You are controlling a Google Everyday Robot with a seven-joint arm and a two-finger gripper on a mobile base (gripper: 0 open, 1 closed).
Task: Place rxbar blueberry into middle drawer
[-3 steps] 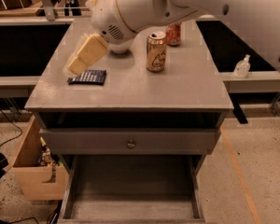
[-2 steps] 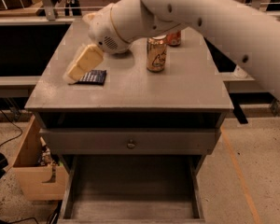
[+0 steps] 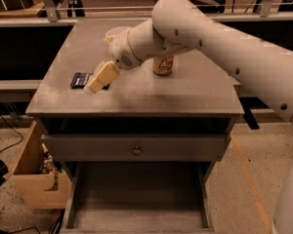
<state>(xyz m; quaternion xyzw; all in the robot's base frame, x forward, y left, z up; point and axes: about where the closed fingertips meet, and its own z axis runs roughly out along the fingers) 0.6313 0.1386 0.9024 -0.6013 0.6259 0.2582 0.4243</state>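
Observation:
I can see the rxbar blueberry (image 3: 80,80) lying flat under my open gripper, clear of the gold soda can, so I should keep going down until my fingers close on its wrapper.
The rxbar blueberry (image 3: 81,79), a flat dark navy wrapper, lies on the left side of the grey cabinet top (image 3: 136,91). My gripper (image 3: 100,78) hangs just above it at its right end, covering part of it. The middle drawer (image 3: 136,199) stands pulled out at the bottom of the view, with a bare grey floor. A grey drawer front with a small round knob (image 3: 136,150) is above it.
A gold soda can (image 3: 163,65) stands on the cabinet top behind my arm. A cardboard box (image 3: 36,177) sits on the floor left of the cabinet. Dark shelving runs along the back.
The arm has shifted, and the gripper now sits lower and further right over the bar's right end. The bar has not moved.

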